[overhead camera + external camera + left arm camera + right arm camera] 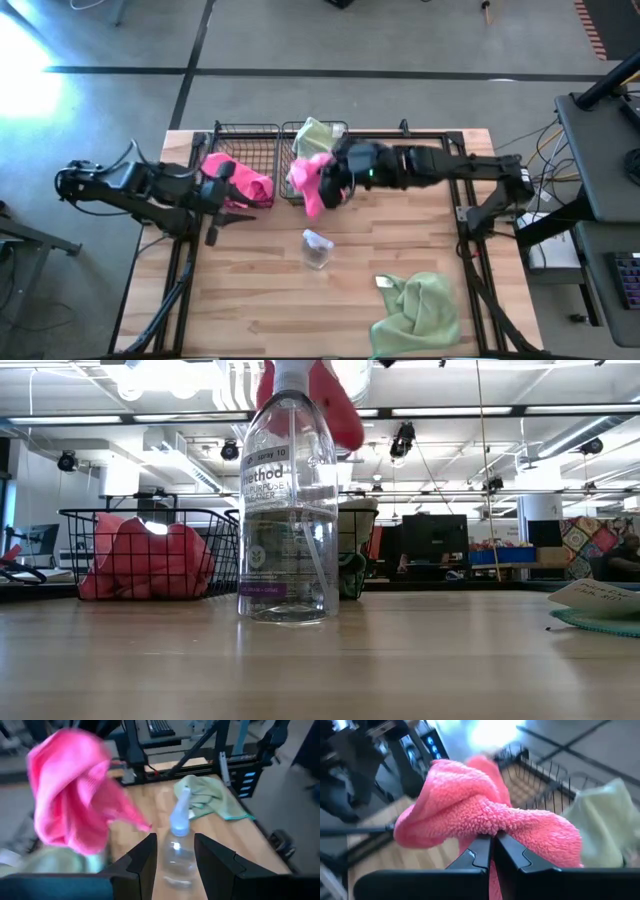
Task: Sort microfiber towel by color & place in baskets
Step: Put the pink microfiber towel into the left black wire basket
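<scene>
I keep moving my right gripper toward the basket holding matching pink [243, 178] and let go above it, as the hot pink towel [309, 182] hangs clear of the green towel's basket.
My right gripper [335, 187] is shut on a hot pink towel [308, 180], held above the table just near of the right black wire basket [300, 135]. That basket holds a sage green towel [316, 133]. The left basket [245, 140] holds another pink towel [243, 183]. A second green towel [415, 308] lies flat at the table's near right. My left gripper [222, 222] is open and empty, near of the left basket; its fingers [145, 865] show apart in the left wrist view. My right gripper pinches a bunched fold of the pink towel [495, 827] between its two shut fingers [481, 851]; several layers bulge out on both sides of them. The towel is lifted clear and hangs slack below the gripper, high over the table in the low view [325, 395].
A clear spray bottle [317, 248] stands upright at the table's middle, close in front of the low camera [288, 510]. A black tube frame [470, 215] runs along the table's sides. Bare wood lies at the near left.
</scene>
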